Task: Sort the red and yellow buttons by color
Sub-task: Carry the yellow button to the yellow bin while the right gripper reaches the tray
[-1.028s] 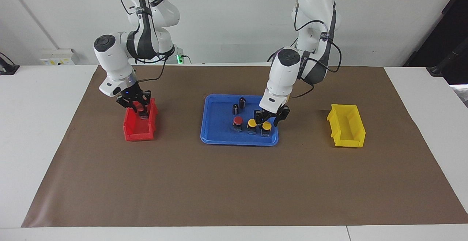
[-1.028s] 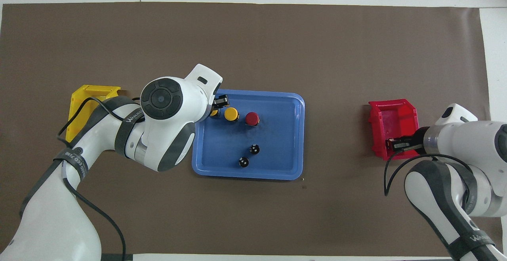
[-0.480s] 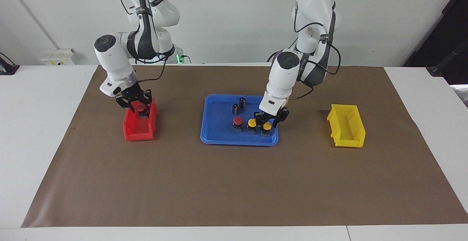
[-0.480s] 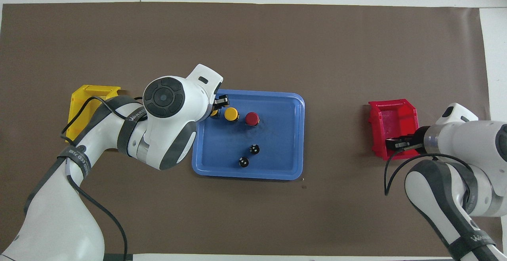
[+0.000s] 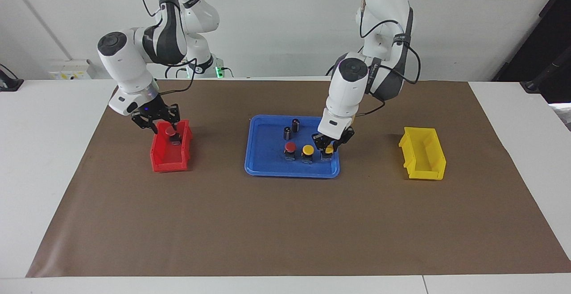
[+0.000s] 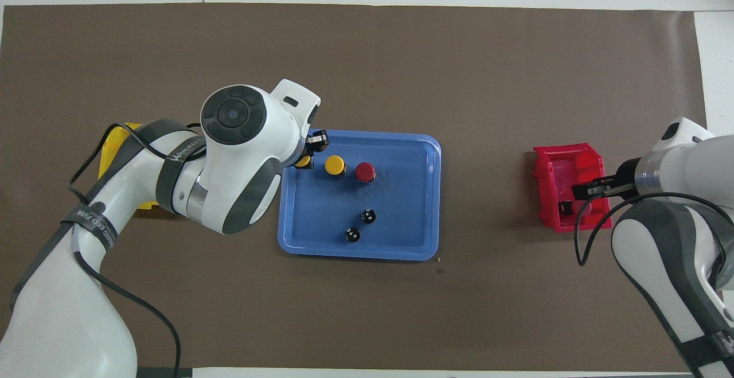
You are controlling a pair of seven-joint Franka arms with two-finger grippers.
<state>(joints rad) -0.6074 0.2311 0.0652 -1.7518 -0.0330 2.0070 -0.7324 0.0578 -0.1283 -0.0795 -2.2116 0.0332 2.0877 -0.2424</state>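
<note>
I am looking at a dark body (image 6: 565, 207) lying in the red bin, so I expect the red button (image 6: 365, 172) to come up in one piece, cap and body together, when I lift it.
My left gripper (image 5: 329, 148) is shut on a yellow button (image 5: 328, 150) at the corner of the blue tray (image 5: 267, 170) nearest the yellow bin (image 5: 424, 169). Beside it in the tray stand another yellow button (image 5: 307, 150) and a red button (image 5: 290, 147). In the overhead view the held button (image 6: 302, 162) shows half under the left wrist. My right gripper (image 5: 156, 121) hangs open over the red bin (image 5: 167, 163). A red button (image 5: 170, 131) lies inside that bin, free of the fingers.
Two small dark capless cylinders (image 5: 291, 129) stand in the tray, nearer to the robots than the buttons. The left arm covers part of the yellow bin (image 6: 114, 137) in the overhead view. A brown mat (image 5: 285, 222) covers the table.
The left gripper closed on the yellow button and shifted it slightly. The right gripper opened, left the red button in the red bin, and rose away from it.
</note>
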